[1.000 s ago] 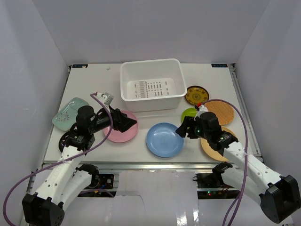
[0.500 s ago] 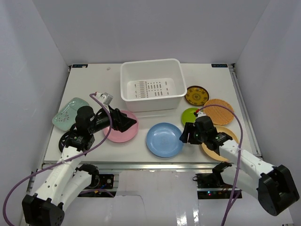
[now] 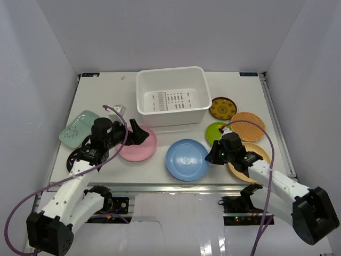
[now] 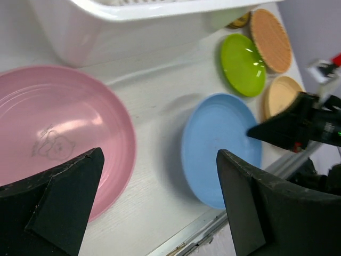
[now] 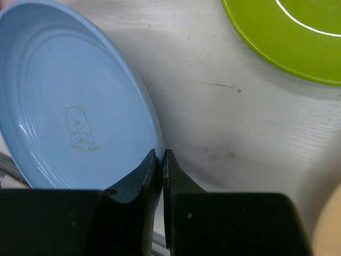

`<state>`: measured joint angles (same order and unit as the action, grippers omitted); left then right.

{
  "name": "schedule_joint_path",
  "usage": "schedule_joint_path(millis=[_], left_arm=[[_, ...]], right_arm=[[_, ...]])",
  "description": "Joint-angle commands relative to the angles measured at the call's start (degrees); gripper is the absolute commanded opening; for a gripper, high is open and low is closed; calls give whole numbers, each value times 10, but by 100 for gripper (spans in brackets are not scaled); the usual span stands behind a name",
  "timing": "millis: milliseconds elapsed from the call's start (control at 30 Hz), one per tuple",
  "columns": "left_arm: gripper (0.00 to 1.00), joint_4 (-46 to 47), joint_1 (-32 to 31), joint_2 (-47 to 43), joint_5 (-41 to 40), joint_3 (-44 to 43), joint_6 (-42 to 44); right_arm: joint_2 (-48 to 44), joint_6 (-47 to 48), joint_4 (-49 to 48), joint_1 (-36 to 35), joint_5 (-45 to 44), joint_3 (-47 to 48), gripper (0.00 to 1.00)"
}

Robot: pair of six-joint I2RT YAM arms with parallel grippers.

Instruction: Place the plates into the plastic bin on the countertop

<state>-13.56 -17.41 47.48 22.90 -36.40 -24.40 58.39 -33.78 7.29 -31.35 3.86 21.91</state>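
Observation:
Open countertop [image 3: 111, 164] borders the pink plate's rim [image 3: 123, 155] facing the black plate, so my left gripper keeps moving there until its fingers straddle that rim.
My right gripper [image 3: 213, 156] is shut on the right rim of the blue plate [image 3: 186, 159], which is just lifting off the countertop [image 3: 106, 96]. The wrist view shows one finger inside the blue plate [image 5: 69, 106] and the other outside its rim, at the right gripper [image 5: 160, 154]. My left gripper [image 3: 143, 136] hovers open over the right edge of the pink plate [image 3: 137, 146], with nothing between its fingers. In its wrist view the left gripper [image 4: 160, 152] spans the gap between the pink plate [image 4: 53, 133] and the blue plate [image 4: 213, 144]. The white plastic bin [image 3: 173, 118] stands behind them, with no plates inside.
A mint oblong plate [image 3: 77, 128] and a black plate [image 3: 74, 157] lie at the left. On the right lie the lime green plate [image 3: 214, 129], the yellow-patterned dark plate [image 3: 222, 108], the ribbed orange plate [image 3: 248, 126] and the tan plate [image 3: 251, 160]. A metal rail [image 3: 160, 185] edges the front.
My right gripper has come down and shut on the blue plate's right rim. The left arm has pulled back slightly and turned over the pink plate, still open.

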Motion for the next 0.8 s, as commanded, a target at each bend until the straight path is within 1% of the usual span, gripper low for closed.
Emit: schedule_joint_path(millis=[0,33,67,100,133,167,233,267,300,333,367,400,433,467,500,533,567,600,633,700,733,767], left_arm=[[98,-87,-1,1,-108,-44,-5],[98,-100,-1,2,-120,-48,-5],[96,-112,-2,1,-148,-53,-7],[90,-138,-2,-1,-166,-59,-13],[87,-152,-1,-4,-186,-59,-29],[84,-175,-2,-12,-228,-58,-40],[85,-190,-2,-22,-272,-48,-64],[90,-204,-1,-24,-286,-46,-84],[94,-211,0,-18,-314,-51,-94],[98,-222,0,-12,-329,-55,-106],[98,-243,-1,-3,-340,-61,-123],[98,-248,-1,6,-348,-64,-128],[98,-254,-1,23,-357,-66,-132],[98,-262,-1,31,-362,-65,-143],[98,-264,-1,39,-367,-62,-149],[98,-266,0,54,-371,-59,-155],[98,-271,1,62,-373,-57,-161],[98,-271,1,68,-373,-53,-169],[98,-270,2,79,-370,-49,-173],[98,-266,3,86,-364,-33,-180],[98,-264,5,89,-363,-29,-181],[98,-264,5,93,-364,-22,-183]], right_arm=[[-87,33,67,-2,19,81,8],[-87,43,79,-2,28,102,8],[-109,52,84,-3,39,123,8],[-115,62,84,-2,54,145,8],[-115,64,73,-2,57,194,8],[-110,67,61,-2,60,220,8],[-79,80,20,-2,48,259,8],[-61,85,-1,-2,28,304,8],[-41,96,-13,-3,-1,330,8],[4,116,-28,-1,-15,354,8],[29,122,-42,0,-30,409,8],[60,130,-42,2,-35,444,8],[119,139,-41,4,-36,478,8],[146,151,-41,5,-52,544,8],[175,158,-39,6,-70,573,8],[228,165,-37,6,-75,600,8],[254,174,-30,9,-78,625,8],[284,179,-4,11,-83,679,8],[338,181,11,17,-84,706,8],[383,185,47,25,-77,765,8],[416,186,54,31,-77,777,8],[429,187,60,34,-77,785,8]])
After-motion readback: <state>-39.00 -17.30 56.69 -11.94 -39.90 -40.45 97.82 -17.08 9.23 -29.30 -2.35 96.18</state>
